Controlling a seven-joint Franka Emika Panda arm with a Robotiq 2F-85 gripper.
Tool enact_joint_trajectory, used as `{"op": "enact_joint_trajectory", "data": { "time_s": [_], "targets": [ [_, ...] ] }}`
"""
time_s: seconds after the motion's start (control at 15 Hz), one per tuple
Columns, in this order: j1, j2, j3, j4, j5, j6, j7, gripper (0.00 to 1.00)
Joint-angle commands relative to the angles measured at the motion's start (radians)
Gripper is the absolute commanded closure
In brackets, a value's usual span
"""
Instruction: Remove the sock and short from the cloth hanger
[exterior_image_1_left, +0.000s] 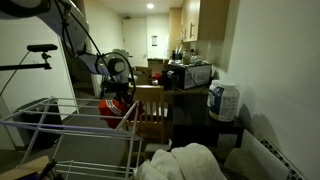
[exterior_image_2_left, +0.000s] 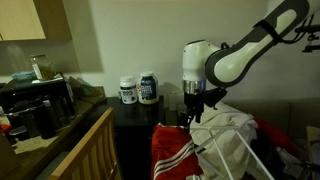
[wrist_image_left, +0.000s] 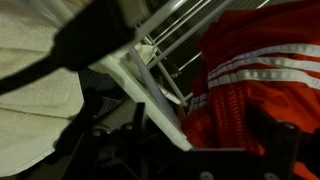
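Observation:
The robot's open fingers face the red short's edge (wrist_image_left: 203, 118) next to the white rack bar, so the gripper should keep moving onto the short (wrist_image_left: 232, 98) until its gap is filled with cloth only.
The red short with white stripes (exterior_image_2_left: 176, 150) hangs over the end of the white drying rack (exterior_image_1_left: 60, 118). It also shows in an exterior view (exterior_image_1_left: 113, 110) and at the right of the wrist view (wrist_image_left: 250, 80). My gripper (exterior_image_2_left: 191, 115) points down onto the short's top edge at the rack's end, and it also shows in an exterior view (exterior_image_1_left: 119, 88). In the wrist view its dark fingers (wrist_image_left: 190, 150) stand wide apart, with red cloth and a white rack bar (wrist_image_left: 140, 85) between them. I cannot make out a sock.
Nothing else hangs on the rack beside the short. A wooden chair (exterior_image_1_left: 150, 105) and a dark table with a white jug (exterior_image_1_left: 224, 102) stand behind the rack. Two tubs (exterior_image_2_left: 138, 90) sit on a dark cabinet near the gripper. A white cloth pile (exterior_image_1_left: 185, 162) lies in front.

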Motion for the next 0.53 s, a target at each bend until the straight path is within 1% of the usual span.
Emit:
{"op": "enact_joint_trajectory", "data": {
  "time_s": [0.0, 0.33, 0.47],
  "targets": [
    [0.007, -0.051, 0.013, -0.063, 0.038, 0.027, 0.016, 0.0],
    [0.023, -0.058, 0.025, -0.086, 0.054, 0.075, 0.03, 0.0],
    [0.031, -0.061, 0.027, -0.106, 0.053, 0.126, 0.04, 0.0]
  ]
}}
